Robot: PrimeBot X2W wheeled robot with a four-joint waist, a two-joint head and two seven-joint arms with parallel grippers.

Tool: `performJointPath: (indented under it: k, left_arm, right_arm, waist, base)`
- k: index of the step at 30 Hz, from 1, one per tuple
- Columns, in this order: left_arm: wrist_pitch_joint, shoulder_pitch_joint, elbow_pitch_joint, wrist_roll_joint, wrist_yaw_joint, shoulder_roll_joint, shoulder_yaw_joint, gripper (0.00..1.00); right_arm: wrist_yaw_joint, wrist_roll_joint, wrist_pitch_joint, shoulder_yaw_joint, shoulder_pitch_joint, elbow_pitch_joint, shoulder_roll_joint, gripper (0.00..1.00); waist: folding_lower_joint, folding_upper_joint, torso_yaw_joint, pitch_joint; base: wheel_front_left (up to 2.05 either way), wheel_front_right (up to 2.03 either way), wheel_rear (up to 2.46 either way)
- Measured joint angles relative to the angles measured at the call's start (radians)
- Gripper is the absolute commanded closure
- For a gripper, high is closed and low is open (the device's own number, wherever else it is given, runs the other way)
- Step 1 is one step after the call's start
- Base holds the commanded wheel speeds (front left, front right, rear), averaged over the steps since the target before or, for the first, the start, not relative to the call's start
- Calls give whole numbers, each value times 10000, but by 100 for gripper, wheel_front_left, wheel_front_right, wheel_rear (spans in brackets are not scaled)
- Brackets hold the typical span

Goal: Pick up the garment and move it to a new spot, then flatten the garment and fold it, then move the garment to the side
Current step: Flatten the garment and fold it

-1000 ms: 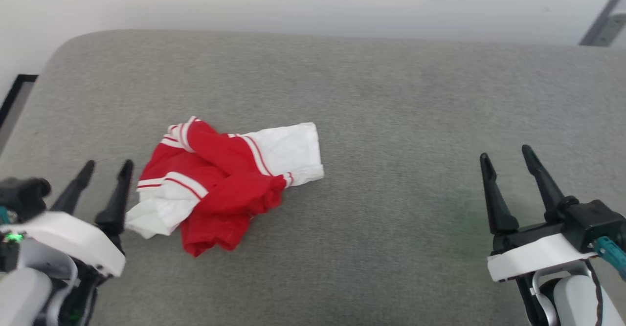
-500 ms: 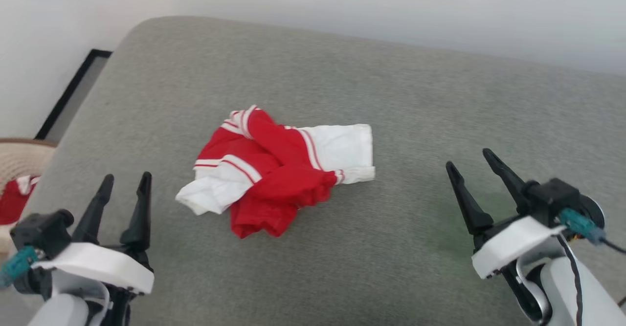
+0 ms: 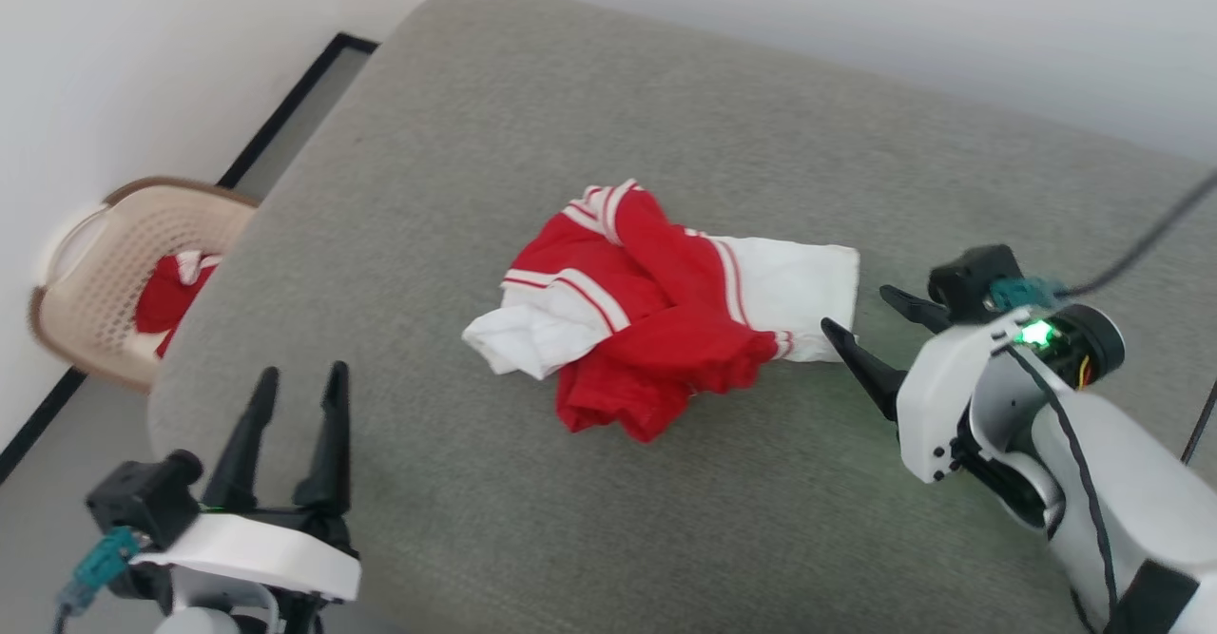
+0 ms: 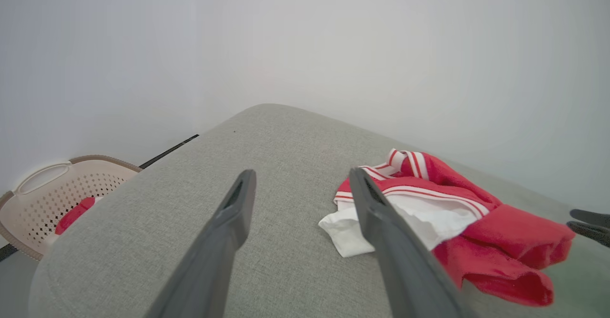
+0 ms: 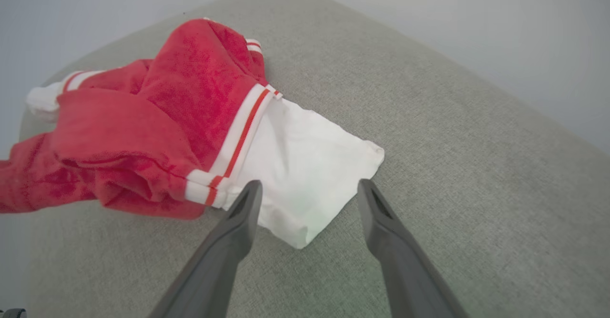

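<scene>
Loose folds of red cloth (image 3: 667, 370) are bunched up between the white sleeves. The garment (image 3: 667, 297) will therefore open out into a long, wide body when I lift it.
The garment (image 3: 666, 320) lies crumpled on the grey cushioned surface (image 3: 589, 111): red cloth with white sleeves and red-and-white striped trim. My right gripper (image 3: 855, 307) is open and turned sideways just right of the garment's white sleeve (image 3: 799, 292). In the right wrist view the right gripper (image 5: 310, 183) has its fingertips spread over the sleeve's near corner, with the garment (image 5: 157, 108) beyond. My left gripper (image 3: 302, 373) stands open and empty near the cushion's front left edge, well apart from the garment. In the left wrist view the left gripper (image 4: 302, 172) points past the garment (image 4: 457, 213).
A beige perforated basket (image 3: 95, 263) sits on the floor left of the cushion, with a red and white cloth (image 3: 171, 292) inside; it is also in the left wrist view as basket (image 4: 38, 199). A pale wall runs behind. A dark cable (image 3: 1150, 244) trails from the right wrist.
The head camera has swung left, bringing the basket into view. My right gripper has moved in toward the garment's white sleeve and rolled sideways. Both grippers stay open; the garment lies unmoved.
</scene>
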Motion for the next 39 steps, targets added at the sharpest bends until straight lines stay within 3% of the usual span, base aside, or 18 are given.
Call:
performJointPath:
  k: [9, 14, 15, 16, 23, 29, 30, 39]
  left_arm:
    - [0, -22, 351, 640, -437, -1053, 364, 0]
    - [0, -80, 466, 754, -479, -1369, 401, 0]
    - [0, -105, 460, 750, -481, -1406, 376, 0]
    - [0, -136, 443, 744, -481, -1434, 349, 0]
    - [0, -62, 272, 646, -481, -1413, 522, 0]
    - [2, 137, 148, 591, -483, -1273, 784, 0]
    - [0, 198, 109, 591, -483, -1221, 815, 0]
    - [0, 209, 67, 566, -483, -1057, 792, 0]
  right_arm:
    - [0, 976, 2378, 2245, -1787, 1879, -512, 0]
    - [0, 1400, 3239, 3191, -2649, 2961, -374, 2]
    - [2, 1423, 3352, 3411, -2815, 3093, -359, 81]
    - [2, 1448, 3392, 3580, -2951, 3164, -345, 100]
    - [29, 2111, 3327, 4399, -3336, 2878, -809, 100]
    - [27, 2738, 3390, 4544, -3219, 1873, -2207, 100]
    - [27, 2851, 3394, 4466, -3068, 1505, -2675, 100]
    - [27, 3371, 4067, 3131, -1663, 656, -4713, 100]
  waist:
    - [0, 0, 865, 315]
    - [0, 0, 1052, 509]
    - [0, 1, 1070, 538]
    - [0, 0, 1077, 563]
    - [0, 0, 818, 547]
    - [0, 0, 370, 372]
    - [0, 0, 201, 311]
    - [0, 0, -441, 121]
  base:
    - [0, 0, 0]
    - [0, 0, 0]
    - [0, 0, 0]
    - [0, 0, 0]
    - [0, 0, 0]
    - [0, 0, 0]
    - [0, 0, 0]
    - [0, 0, 0]
